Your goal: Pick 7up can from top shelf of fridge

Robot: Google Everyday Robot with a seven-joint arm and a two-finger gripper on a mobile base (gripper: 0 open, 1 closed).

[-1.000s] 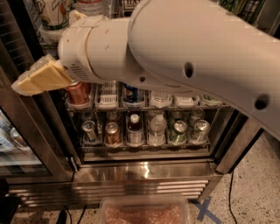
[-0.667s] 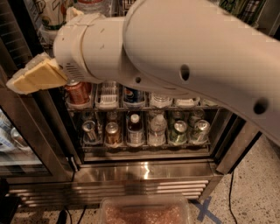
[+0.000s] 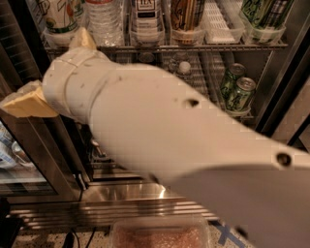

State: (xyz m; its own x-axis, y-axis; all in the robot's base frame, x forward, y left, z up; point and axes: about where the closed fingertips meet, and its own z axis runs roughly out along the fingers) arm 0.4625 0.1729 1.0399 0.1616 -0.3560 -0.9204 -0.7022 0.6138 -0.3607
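Note:
The shelf edge [image 3: 60, 44] under the 7up can is above my slanting gripper, so next I lift my gripper and make its fingers level around the can's body [image 3: 61, 15] before I close it.
The 7up can [image 3: 62, 14], silvery-white with green lettering, stands in a clear tub at the far left of the top shelf [image 3: 203, 47] of the fridge [image 3: 278, 82]. Only its lower part shows. My gripper [image 3: 55, 70] is in front of the fridge's left side, just below and slightly left of the can. One tan finger [image 3: 28, 102] points left and the other fingertip [image 3: 82, 38] rises to the shelf edge under the can. The fingers stand apart with nothing between them. My thick white arm [image 3: 184, 145] hides the middle of the fridge.
On the top shelf stand a water bottle [image 3: 104, 17], a dark-labelled bottle [image 3: 145, 14], a brown can [image 3: 186, 14] and a green can [image 3: 261, 12]. Two green cans [image 3: 237, 87] sit on the rack below. The open glass door [image 3: 29, 164] is at left, the steel base [image 3: 126, 193] below.
The view has moved up and closer, so the top shelf and the 7up can now show. The gripper has moved down a little near the shelf's left end, and more of the second fingertip now shows.

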